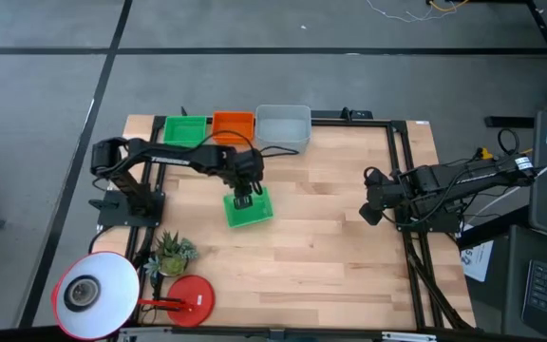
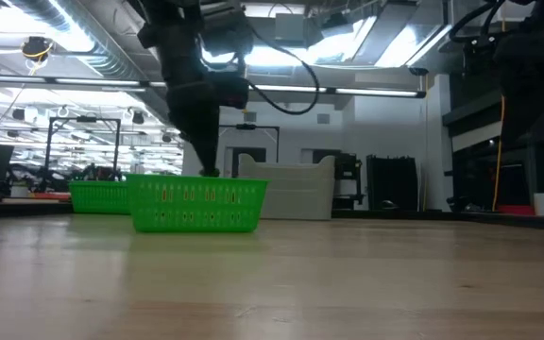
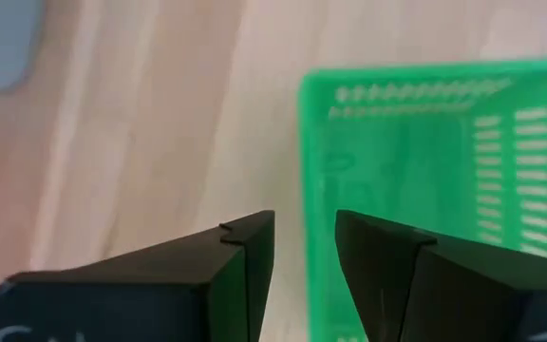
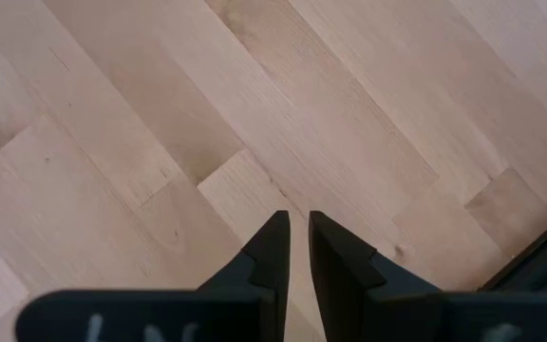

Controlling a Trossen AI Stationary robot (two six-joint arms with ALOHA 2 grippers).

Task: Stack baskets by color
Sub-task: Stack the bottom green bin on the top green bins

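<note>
I should keep lowering my left gripper, as its open fingers straddle the bright green basket's far side. I should close it once the basket's rim is deep in the gap.
A bright green basket rests flat on its bottom in the middle of the table. My left gripper points down over its far wall. The gripper is open, with one finger on each side of that wall and a gap showing on both sides. Along the far edge stand a green basket, a red-orange basket and a light grey basket. My right gripper hangs shut over bare wood at the right, with nothing between its fingers.
A white lamp head, its round red base and a small potted plant stand at the near left corner. A black frame rail runs along the right side. Bare wood lies between the middle basket and my right gripper.
</note>
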